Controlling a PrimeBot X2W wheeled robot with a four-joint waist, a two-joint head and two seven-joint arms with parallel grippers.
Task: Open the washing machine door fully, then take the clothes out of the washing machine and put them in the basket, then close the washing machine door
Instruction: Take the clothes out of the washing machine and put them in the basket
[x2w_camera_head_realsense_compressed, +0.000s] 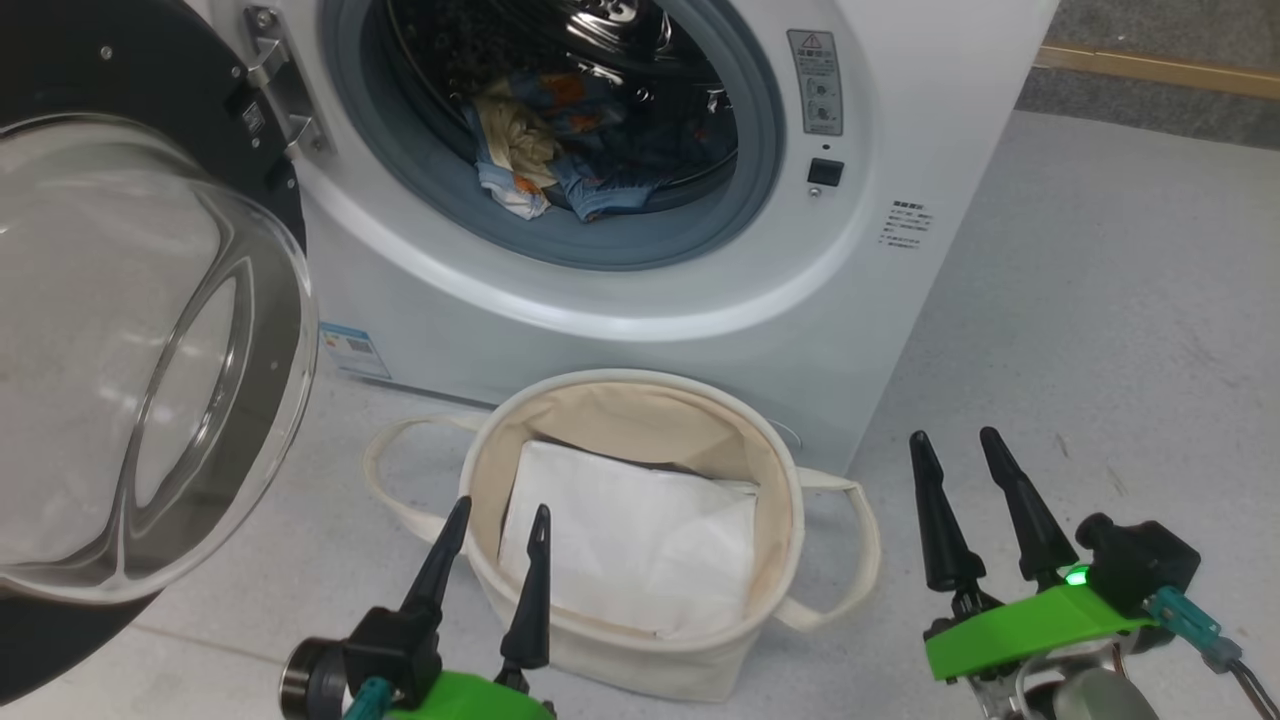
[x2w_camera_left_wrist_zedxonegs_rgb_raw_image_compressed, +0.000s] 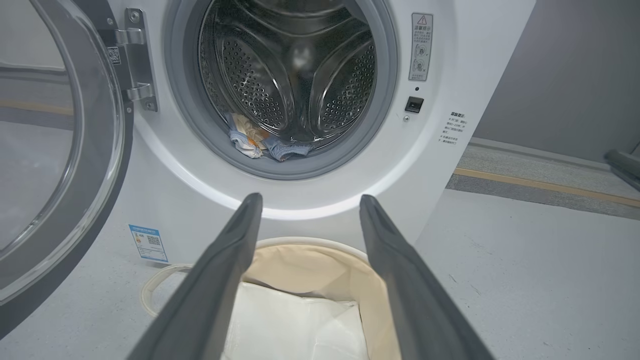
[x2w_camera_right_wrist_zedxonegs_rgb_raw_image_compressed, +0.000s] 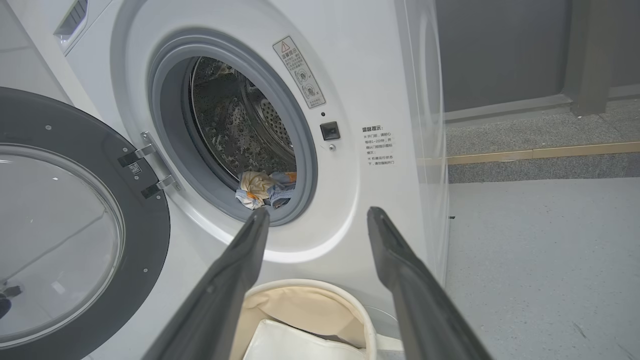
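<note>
The blue cuff (x2w_camera_head_realsense_compressed: 600, 196) and the cream clothes (x2w_camera_head_realsense_compressed: 518, 138) have a gap between them, so the cuff will stay in the drum when I pull the cream clothes out.
The white washing machine (x2w_camera_head_realsense_compressed: 900, 120) fills the back, its black-rimmed glass door (x2w_camera_head_realsense_compressed: 150, 340) swung wide open to the left. Blue and cream clothes (x2w_camera_head_realsense_compressed: 570, 150) lie at the front of the drum. On the floor before the machine stands the cream basket (x2w_camera_head_realsense_compressed: 500, 440), holding a plain white sheet (x2w_camera_head_realsense_compressed: 630, 540). My left gripper (x2w_camera_head_realsense_compressed: 495, 515) hovers open at the basket's near left rim, empty. My right gripper (x2w_camera_head_realsense_compressed: 955, 440) is open and empty, to the right of the basket. The wrist views show the clothes (x2w_camera_left_wrist_zedxonegs_rgb_raw_image_compressed: 260, 142) (x2w_camera_right_wrist_zedxonegs_rgb_raw_image_compressed: 260, 187), the basket (x2w_camera_left_wrist_zedxonegs_rgb_raw_image_compressed: 300, 265) (x2w_camera_right_wrist_zedxonegs_rgb_raw_image_compressed: 300, 305) and the door (x2w_camera_left_wrist_zedxonegs_rgb_raw_image_compressed: 75, 150) (x2w_camera_right_wrist_zedxonegs_rgb_raw_image_compressed: 80, 215).
Grey floor (x2w_camera_head_realsense_compressed: 1100, 320) stretches to the right of the machine, with a wooden strip (x2w_camera_head_realsense_compressed: 1160, 70) along a darker surface at the back. The open door juts out on the left, close to the left arm.
</note>
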